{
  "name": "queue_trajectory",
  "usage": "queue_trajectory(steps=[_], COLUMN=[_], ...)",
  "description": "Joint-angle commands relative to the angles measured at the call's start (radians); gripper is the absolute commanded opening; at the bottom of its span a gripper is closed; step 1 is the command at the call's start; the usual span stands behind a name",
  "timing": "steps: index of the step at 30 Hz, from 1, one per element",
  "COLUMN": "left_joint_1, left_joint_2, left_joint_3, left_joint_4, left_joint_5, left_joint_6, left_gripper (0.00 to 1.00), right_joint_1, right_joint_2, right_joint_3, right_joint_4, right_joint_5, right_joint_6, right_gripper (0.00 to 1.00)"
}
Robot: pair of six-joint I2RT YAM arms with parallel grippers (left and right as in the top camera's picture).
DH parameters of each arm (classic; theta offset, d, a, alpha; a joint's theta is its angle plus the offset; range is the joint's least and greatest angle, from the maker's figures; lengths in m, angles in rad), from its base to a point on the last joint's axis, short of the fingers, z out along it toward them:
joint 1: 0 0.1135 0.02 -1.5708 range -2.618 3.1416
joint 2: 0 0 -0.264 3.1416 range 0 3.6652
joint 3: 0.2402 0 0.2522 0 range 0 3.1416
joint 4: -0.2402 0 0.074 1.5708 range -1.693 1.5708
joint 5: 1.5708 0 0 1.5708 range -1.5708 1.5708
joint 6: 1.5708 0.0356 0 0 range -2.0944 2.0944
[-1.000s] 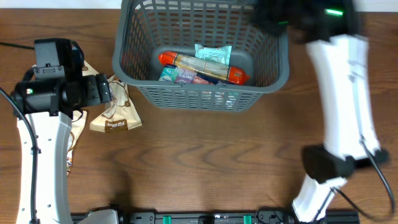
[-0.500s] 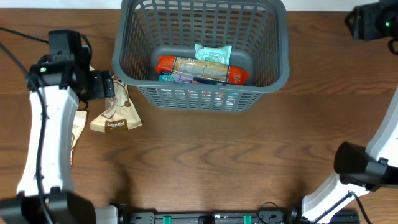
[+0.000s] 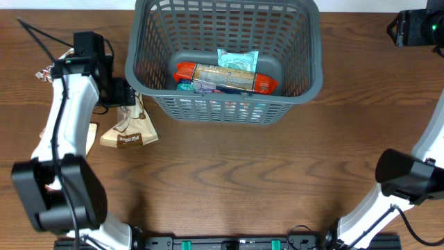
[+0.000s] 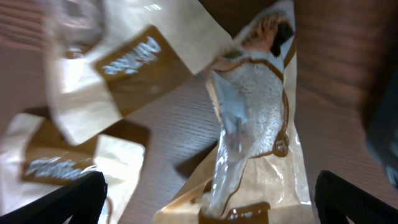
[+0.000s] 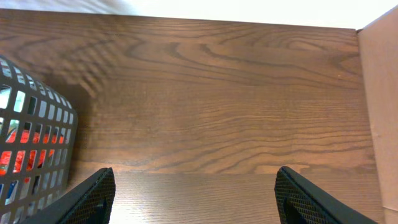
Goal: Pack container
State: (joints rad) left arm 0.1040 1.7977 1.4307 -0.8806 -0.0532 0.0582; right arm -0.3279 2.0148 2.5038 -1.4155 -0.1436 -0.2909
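The tan and brown snack packet (image 3: 132, 130) is across the basket from my right gripper, so next my left gripper grips it and lifts it up over the basket's rim (image 3: 134, 52).
The container (image 3: 223, 109), a dark grey slotted basket, stands at the far middle of the table. In it lie a long red-ended packet (image 3: 225, 76) and a teal packet (image 3: 237, 59). My left gripper (image 3: 129, 94) hangs open just left of the basket, above a tan and brown snack packet (image 3: 128, 129). In the left wrist view that packet (image 4: 255, 118) lies between the spread fingers of the left gripper (image 4: 211, 202), not gripped. My right gripper (image 5: 196, 199) is open over bare table to the right of the basket (image 5: 31, 124), holding nothing.
More tan packets lie left of the basket (image 3: 87, 135), seen close in the left wrist view (image 4: 124, 62). A small wrapper (image 3: 47, 71) sits at the far left. A cardboard box edge (image 5: 379, 112) stands right of the right gripper.
The right arm has swung from over the basket's right end out to the far right corner, its jaws widening. The left arm has shifted toward the far side, gripper still beside the basket.
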Motion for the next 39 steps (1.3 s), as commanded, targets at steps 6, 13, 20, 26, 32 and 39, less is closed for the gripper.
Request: queue_trajectory(steps=[6,13,20,26,32,39], left_joint_1=[0.002,0.002,0.002,0.002,0.002,0.003], left_joint_2=[0.158,0.282,0.318,0.305,0.23,0.007], left_joint_3=[-0.006,-0.006,-0.006,-0.005,0.0,0.004], left_joint_4=[0.02,0.04,0.037,-0.005,-0.043,-0.057], left_joint_5=[0.086,0.126,0.129,0.185,0.185,0.18], left_joint_6=[0.024,0.011,0.008,0.008,-0.003,-0.003], left_gripper=[0.98,0.98,0.94,0.35,0.21,0.2], right_joint_1=[0.002,0.002,0.002,0.003,0.008,0.009], right_joint_2=[0.016,0.016,0.016,0.016,0.016,0.016], right_joint_3=[0.0,0.0,0.0,0.0,0.0,0.0], right_joint_4=[-0.002,-0.003,-0.015,-0.014,-0.016,-0.017], right_joint_5=[-0.022,-0.022,-0.022,-0.023,-0.022,-0.022], right_joint_6=[-0.004,-0.005,-0.005,-0.005,-0.005,-0.005], right_gripper=[0.69,0.69,0.69,0.68,0.69,0.69])
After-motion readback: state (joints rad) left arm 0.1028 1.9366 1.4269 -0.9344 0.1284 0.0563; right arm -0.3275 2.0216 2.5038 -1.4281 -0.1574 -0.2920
